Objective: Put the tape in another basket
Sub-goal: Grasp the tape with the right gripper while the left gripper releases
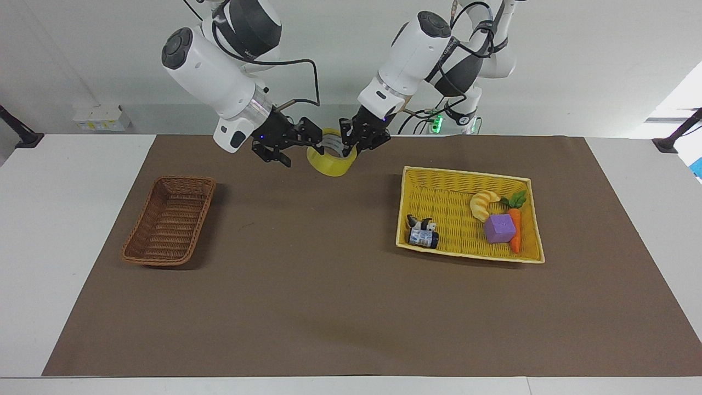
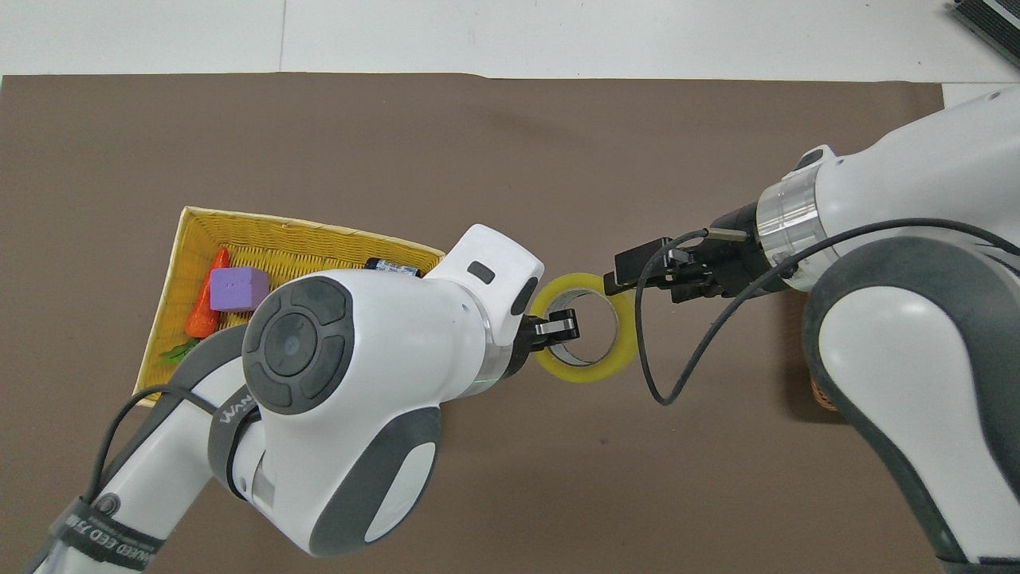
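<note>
Next, I take the tape's rim (image 2: 623, 320) with my right gripper before my left gripper opens and moves away, because my left gripper is holding the tape (image 2: 562, 360) far from the dark brown basket.
The tape (image 1: 330, 165), a yellowish ring, hangs over the middle of the brown mat between the two baskets. My left gripper (image 1: 356, 145) (image 2: 558, 328) is shut on the tape (image 2: 590, 375), pinching its rim with one finger inside the ring. My right gripper (image 1: 303, 147) (image 2: 629, 277) stands open at the tape's rim on the right arm's side; I cannot tell whether it touches. The dark brown wicker basket (image 1: 170, 219) sits empty toward the right arm's end. In the overhead view the right arm hides all but a sliver of the basket (image 2: 821, 392).
The yellow woven basket (image 1: 466, 174) (image 2: 239, 220) lies toward the left arm's end. It holds a croissant toy (image 1: 484, 204), a purple cube (image 1: 499, 228), a carrot (image 1: 514, 225) and a small bottle (image 1: 423, 237). Both arms reach in above the mat's robot-side half.
</note>
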